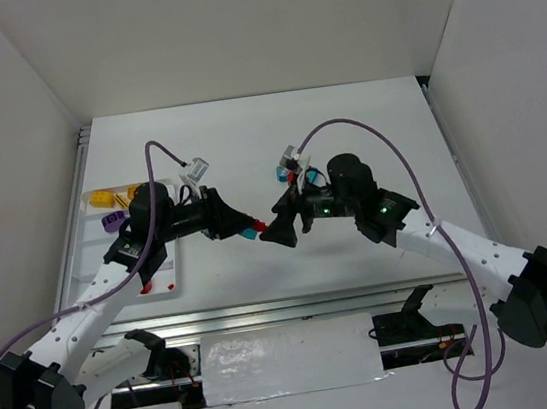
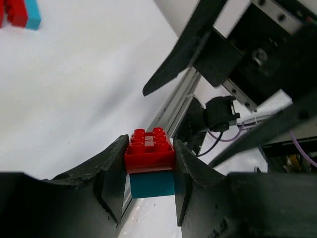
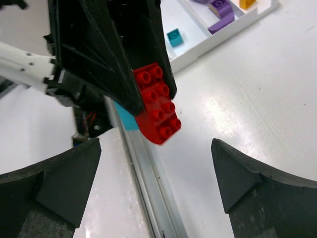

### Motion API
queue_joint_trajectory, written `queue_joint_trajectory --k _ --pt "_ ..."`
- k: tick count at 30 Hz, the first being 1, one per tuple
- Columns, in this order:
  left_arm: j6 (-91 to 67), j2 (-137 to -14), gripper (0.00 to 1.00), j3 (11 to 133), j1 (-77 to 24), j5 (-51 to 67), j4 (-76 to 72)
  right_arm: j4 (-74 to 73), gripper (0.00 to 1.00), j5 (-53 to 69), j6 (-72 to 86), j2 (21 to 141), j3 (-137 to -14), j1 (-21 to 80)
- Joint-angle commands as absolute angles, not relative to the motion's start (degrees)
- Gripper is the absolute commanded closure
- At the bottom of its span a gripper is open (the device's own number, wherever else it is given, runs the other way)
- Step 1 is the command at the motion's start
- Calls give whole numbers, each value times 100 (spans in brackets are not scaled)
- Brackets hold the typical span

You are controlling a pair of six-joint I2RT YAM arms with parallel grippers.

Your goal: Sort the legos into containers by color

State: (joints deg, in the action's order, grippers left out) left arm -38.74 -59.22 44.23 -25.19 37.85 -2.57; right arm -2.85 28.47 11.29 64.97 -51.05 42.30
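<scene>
The red and teal bricks (image 2: pixel 150 171) are pinched together in my left gripper, so my right gripper should hold the red brick while my left gripper takes a new grip on only the teal brick (image 2: pixel 152 185).
My left gripper (image 2: pixel 148 171) is shut on a stacked pair of legos, a red brick (image 2: pixel 148 151) on top of a teal one (image 2: pixel 151 184), held above the table's middle (image 1: pixel 250 232). My right gripper (image 3: pixel 156 173) stands open facing it, its fingers (image 3: pixel 64 173) either side of the red brick (image 3: pixel 158 105) without touching. The white tray of containers (image 1: pixel 86 254) lies at the left. It holds yellow (image 1: pixel 101 199), purple (image 1: pixel 112 222) and red (image 1: pixel 149 286) legos, and a teal one (image 3: pixel 174 35).
Another red and teal pair of legos (image 2: pixel 20 12) lies on the table behind the right arm's wrist (image 1: pixel 285 173). An aluminium rail (image 1: pixel 297 307) runs along the near table edge. White walls close in the sides and back.
</scene>
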Motion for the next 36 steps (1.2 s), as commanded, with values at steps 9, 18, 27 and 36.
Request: queue_joint_trajectory --k 9,18,27,36 --pt "-4324 -5054 100 3639 -2549 5281 -3093 718 1 5580 2240 6311 -5089 3612" --pt "-4701 -5124 100 3516 -2628 5554 -3602 1476 21 5687 2733 6494 -5080 3928" --pt "-4650 -5010 100 3542 -2646 5572 -3586 1714 64 5616 2821 6846 -5229 4210" --pt "-4115 -4650 1 3717 -2646 4933 -2743 1801 100 5230 2768 6715 -5028 4193"
